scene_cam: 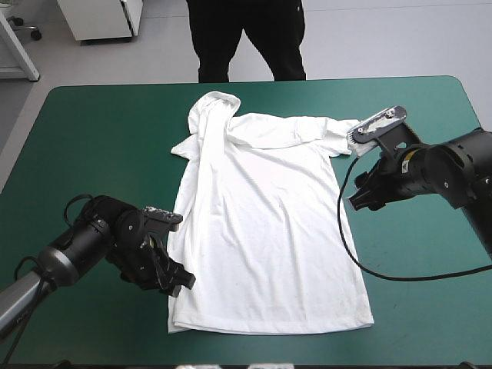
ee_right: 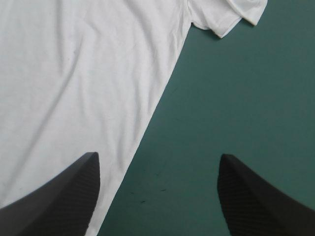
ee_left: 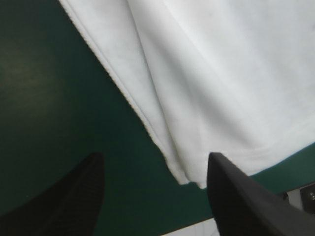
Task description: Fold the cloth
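Note:
The white T-shirt (scene_cam: 273, 219) will hang limp and its lower edges will spread apart when I lift it, because loose layers lie out of line along the long crease (scene_cam: 201, 181).
The white T-shirt (scene_cam: 269, 231) lies spread on the teal-green cover, collar toward the far edge and hem toward the near edge. Its left side is folded in along a long crease, and the right sleeve (scene_cam: 338, 134) lies flat. My left gripper (scene_cam: 174, 281) is open, low beside the shirt's near-left hem corner. In the left wrist view the T-shirt (ee_left: 221, 73) shows that hem corner (ee_left: 189, 179) between the open fingers of the left gripper (ee_left: 156, 157). My right gripper (scene_cam: 361, 197) is open at the shirt's right edge, below the sleeve. The right gripper (ee_right: 158, 156) straddles the side edge of the T-shirt (ee_right: 74, 73).
Bare teal-green cover (scene_cam: 100, 138) stretches to the left of the shirt, with more to its right (scene_cam: 430, 254) and a narrow strip before the near edge.

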Tool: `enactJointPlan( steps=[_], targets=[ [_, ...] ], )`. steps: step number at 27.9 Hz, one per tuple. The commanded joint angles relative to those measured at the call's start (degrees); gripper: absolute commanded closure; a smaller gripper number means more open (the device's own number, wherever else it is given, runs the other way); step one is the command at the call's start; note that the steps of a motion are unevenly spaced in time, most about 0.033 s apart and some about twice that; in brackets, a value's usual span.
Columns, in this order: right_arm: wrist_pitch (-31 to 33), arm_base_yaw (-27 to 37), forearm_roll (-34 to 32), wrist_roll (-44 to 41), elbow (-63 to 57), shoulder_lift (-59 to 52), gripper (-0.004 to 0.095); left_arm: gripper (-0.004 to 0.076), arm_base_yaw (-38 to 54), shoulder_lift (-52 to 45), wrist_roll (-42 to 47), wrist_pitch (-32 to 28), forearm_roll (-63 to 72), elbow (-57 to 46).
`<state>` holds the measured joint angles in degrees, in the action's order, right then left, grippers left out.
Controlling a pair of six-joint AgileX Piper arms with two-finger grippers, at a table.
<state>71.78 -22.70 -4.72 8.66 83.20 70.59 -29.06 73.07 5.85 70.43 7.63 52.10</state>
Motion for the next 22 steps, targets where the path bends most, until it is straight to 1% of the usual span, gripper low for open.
enactJointPlan(
  steps=[1,3,8,14,16,18,21,22],
  targets=[
    [-2.2,-0.1,-1.5,0.0,-0.8,-2.1,0.0275,0.0280,-3.1,-2.0,3.0,-2.0,1.6,-2.4],
    [-2.2,-0.2,-1.6,-0.3,-1.2,-2.2,0.0275,0.0280,-5.0,-2.0,3.9,-6.2,2.3,-5.5],
    [-2.0,-0.2,-2.4,-1.1,-1.4,-2.6,0.0276,0.0280,-5.3,-1.8,4.1,-12.6,4.0,-11.7],
    [-1.3,-0.2,-2.4,0.2,-5.9,-5.2,0.0276,0.0280,-5.3,-1.8,4.5,-17.4,6.4,-16.5],
    [-1.0,-0.2,-1.7,1.7,-8.7,-6.9,0.0276,0.0292,-5.4,-1.8,4.0,-18.6,8.1,-17.6],
    [-0.2,-0.3,0.7,4.0,-12.2,-8.4,0.0276,0.0335,-6.3,-1.8,3.5,-19.8,8.9,-18.7],
    [-0.3,-2.3,2.9,7.9,-19.6,-10.9,0.0275,0.0450,-8.2,-1.3,3.5,-22.0,9.1,-19.6],
    [-0.3,-3.1,2.9,9.4,-22.2,-11.6,0.0275,0.0508,-9.1,-0.6,3.2,-22.7,9.1,-19.7]
  ],
)
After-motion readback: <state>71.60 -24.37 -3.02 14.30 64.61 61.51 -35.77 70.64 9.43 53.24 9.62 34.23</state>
